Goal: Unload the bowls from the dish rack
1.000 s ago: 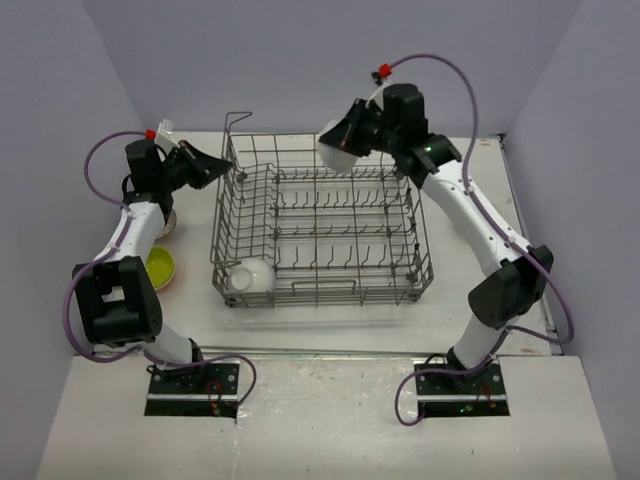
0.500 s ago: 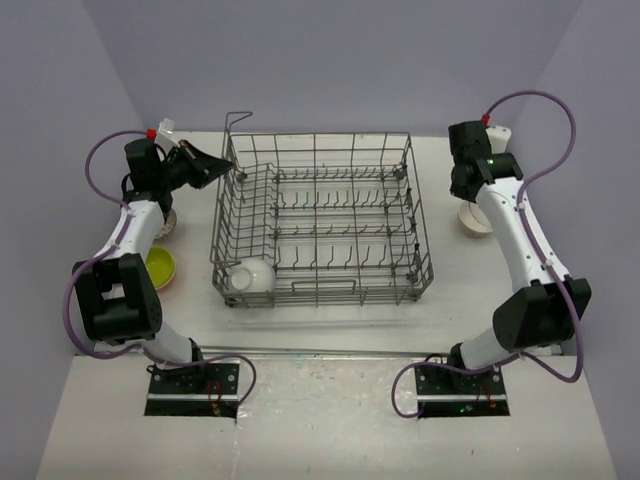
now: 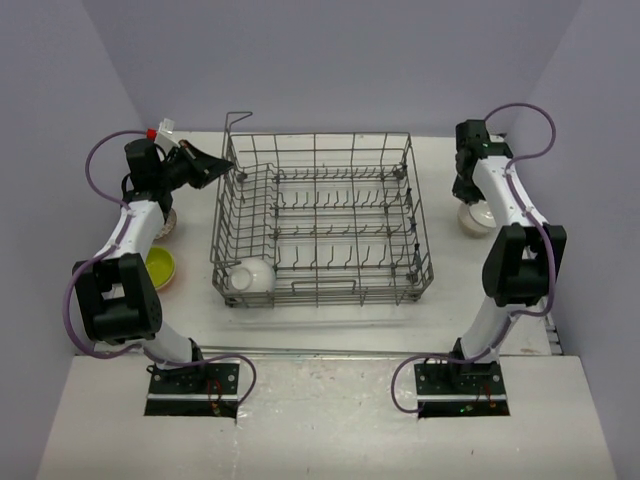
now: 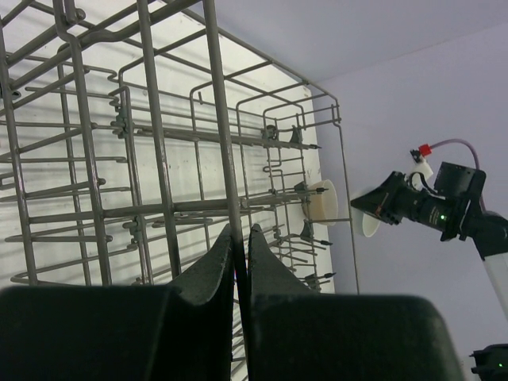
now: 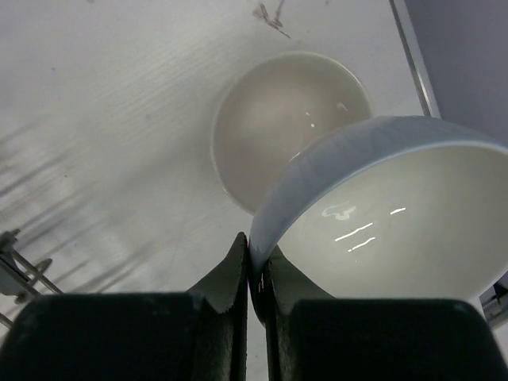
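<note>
I go on moving the white bowl (image 5: 413,226) down with my right gripper, since it hangs hollow side up over the empty cream bowl (image 5: 274,119), until it sits inside that bowl before I let go.
The grey wire dish rack (image 3: 330,283) fills the middle of the table. One white bowl (image 3: 250,275) lies in its near left corner. My left gripper (image 3: 235,172) is shut on an upright wire of the rack's left wall (image 4: 226,159), which passes between its fingertips (image 4: 240,238). My right gripper (image 5: 255,266) is shut on the rim of a white bowl (image 5: 381,214), tilted, held low over a cream bowl (image 5: 270,119) that stands on the table right of the rack (image 3: 480,220).
A yellow-green bowl (image 3: 160,268) and a pale bowl (image 3: 165,222) sit on the table left of the rack, under my left arm. Lilac walls close in the table at the back and both sides. The table's right edge (image 5: 413,48) runs just beyond the cream bowl.
My right arm carried the white bowl from above the middle of the rack's far side out to the right and down over the cream bowl. The left arm has not moved.
</note>
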You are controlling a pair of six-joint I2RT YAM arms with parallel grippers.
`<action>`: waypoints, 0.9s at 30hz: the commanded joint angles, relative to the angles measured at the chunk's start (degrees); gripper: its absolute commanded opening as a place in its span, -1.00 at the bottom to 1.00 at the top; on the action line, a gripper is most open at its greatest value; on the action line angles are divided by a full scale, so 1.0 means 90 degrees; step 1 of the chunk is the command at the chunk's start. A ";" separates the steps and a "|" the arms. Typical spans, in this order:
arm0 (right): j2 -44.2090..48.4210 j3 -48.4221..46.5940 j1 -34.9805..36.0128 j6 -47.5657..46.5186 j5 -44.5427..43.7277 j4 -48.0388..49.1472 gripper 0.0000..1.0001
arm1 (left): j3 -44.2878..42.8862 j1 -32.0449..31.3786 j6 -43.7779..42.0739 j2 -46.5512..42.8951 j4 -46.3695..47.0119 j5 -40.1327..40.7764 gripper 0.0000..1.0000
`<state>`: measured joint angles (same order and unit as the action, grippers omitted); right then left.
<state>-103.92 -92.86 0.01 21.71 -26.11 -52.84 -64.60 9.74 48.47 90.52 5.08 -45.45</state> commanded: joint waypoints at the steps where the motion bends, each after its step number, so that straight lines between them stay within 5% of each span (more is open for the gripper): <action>1: -0.0425 -0.0843 0.0038 -0.0323 0.0108 0.0013 -1.00 | 0.0508 -0.0057 -0.1264 0.0538 -0.0858 0.0148 -1.00; 27: -0.1999 -0.1606 -0.0382 -0.0323 0.0567 -0.0057 -1.00 | 0.0322 -0.0057 -0.1225 0.0704 -0.0877 0.0177 -1.00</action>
<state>-122.61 -105.73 -3.49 19.59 -21.41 -53.71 -65.58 9.74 48.71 91.68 5.13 -46.41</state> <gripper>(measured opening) 0.052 0.030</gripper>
